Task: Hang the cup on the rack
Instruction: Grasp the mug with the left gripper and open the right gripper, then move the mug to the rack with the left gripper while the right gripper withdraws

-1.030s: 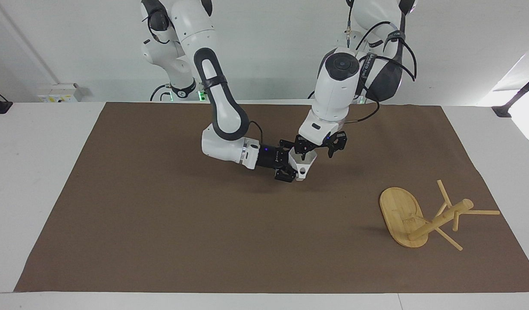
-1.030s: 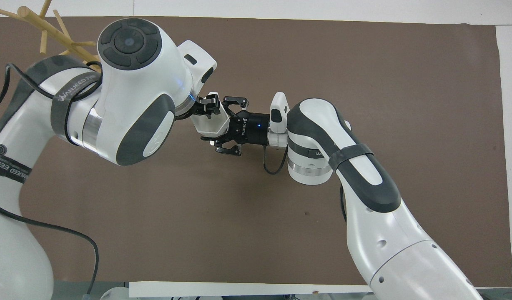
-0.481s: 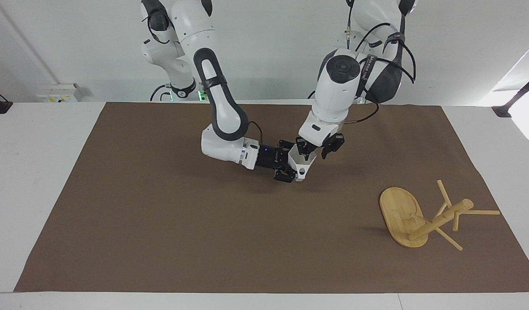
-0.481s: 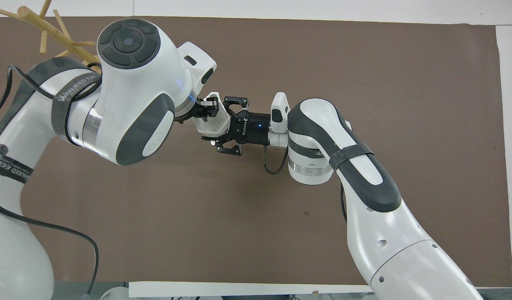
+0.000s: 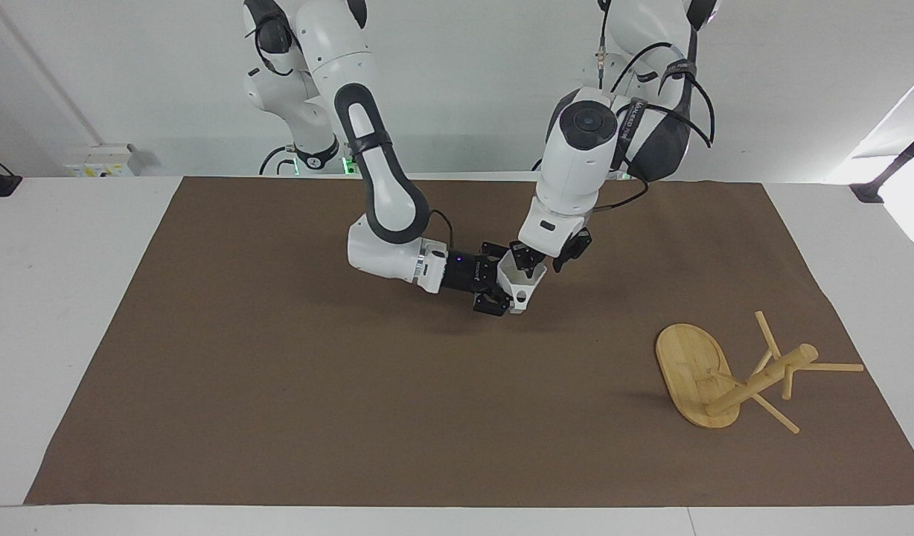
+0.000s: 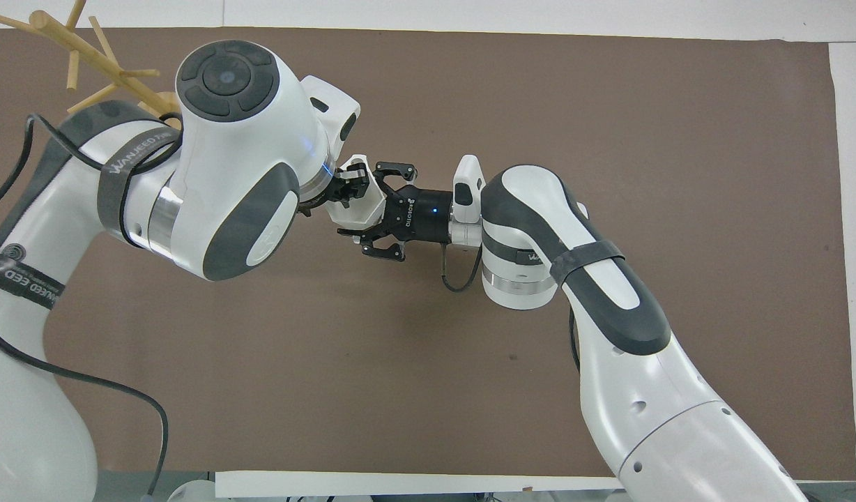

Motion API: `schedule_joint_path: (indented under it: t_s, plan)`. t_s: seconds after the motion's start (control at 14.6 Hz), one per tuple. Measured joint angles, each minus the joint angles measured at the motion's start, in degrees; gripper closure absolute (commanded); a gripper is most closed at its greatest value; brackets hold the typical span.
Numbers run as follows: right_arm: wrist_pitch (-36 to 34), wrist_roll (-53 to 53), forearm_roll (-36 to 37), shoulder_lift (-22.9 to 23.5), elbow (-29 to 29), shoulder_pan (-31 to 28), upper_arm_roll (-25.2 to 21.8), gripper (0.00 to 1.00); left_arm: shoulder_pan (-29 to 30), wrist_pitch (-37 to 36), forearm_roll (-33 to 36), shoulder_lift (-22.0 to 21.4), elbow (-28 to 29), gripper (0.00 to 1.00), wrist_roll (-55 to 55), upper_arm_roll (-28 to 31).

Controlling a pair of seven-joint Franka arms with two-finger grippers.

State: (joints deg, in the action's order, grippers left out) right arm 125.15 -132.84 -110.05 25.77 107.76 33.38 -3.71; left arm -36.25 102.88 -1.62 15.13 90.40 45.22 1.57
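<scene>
I should close my left gripper on the cup (image 5: pixel 522 286) first, before my right gripper lets go, because only my right gripper holds the cup and the rack (image 5: pixel 755 389) is on my left gripper's side.
The white faceted cup (image 5: pixel 522 289) is held above the middle of the brown mat (image 5: pixel 278 372), its handle pointing down toward the mat. My right gripper (image 5: pixel 504 280) reaches in level and is shut on the cup's body; it also shows in the overhead view (image 6: pixel 364 203). My left gripper (image 5: pixel 537 262) comes down from above and its fingers are closing at the cup's rim. The cup (image 6: pixel 364 213) shows between both grippers in the overhead view. The bamboo rack (image 5: pixel 755 380) stands upright, farther from the robots, toward the left arm's end.
The rack's oval base (image 5: pixel 688 368) lies flat and its pegs stick out over the mat. In the overhead view the rack's post and pegs (image 6: pixel 72 52) show past my left arm. White table (image 5: pixel 70 298) surrounds the mat.
My left gripper's fingers have drawn partly together at the cup's rim, and the left arm has shifted slightly. The right gripper and the cup have stayed in place.
</scene>
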Motion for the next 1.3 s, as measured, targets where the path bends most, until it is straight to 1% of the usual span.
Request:
schedule_joint_path:
  t_s: [0.07,0.21,0.48,0.55,0.62,0.69,0.76,1.17,1.3]
  plan:
    - [0.00,0.00,0.00,0.00,0.01,0.00,0.00,0.99,-0.28,0.00,0.00,-0.01,0.00,0.88,2.04,0.00]
    - [0.34,0.00,0.00,0.00,0.02,0.00,-0.01,0.99,-0.54,0.01,0.00,-0.03,0.00,1.00,4.98,0.00]
    - [1.29,0.08,-0.57,0.00,0.06,-0.06,-0.05,0.98,-0.55,0.43,-0.46,-0.06,0.06,1.00,7.78,0.25]
    - [1.29,0.08,-0.58,-0.01,0.06,-0.06,-0.05,0.87,-0.55,0.44,-0.48,-0.06,0.06,1.00,7.82,0.25]
    - [1.29,0.08,-0.58,-0.01,0.06,-0.06,-0.05,0.39,-0.55,0.44,-0.48,-0.06,0.06,1.00,7.84,0.26]
    - [1.30,0.08,-0.59,-0.01,0.06,-0.06,-0.05,0.05,-0.55,0.45,-0.48,-0.06,0.06,1.00,7.85,0.26]
    - [1.32,0.08,-0.59,-0.01,0.06,-0.06,-0.05,0.00,-0.55,0.47,-0.50,-0.06,0.06,1.00,7.85,0.25]
    - [1.90,-0.01,-0.53,-0.01,0.11,-0.12,-0.01,0.00,-0.75,0.95,-0.57,-0.06,0.08,1.00,7.83,0.21]
    - [1.27,-0.09,1.65,-0.12,0.10,-1.20,-0.05,0.00,-0.75,1.91,-0.57,-0.02,0.08,1.00,7.83,0.21]
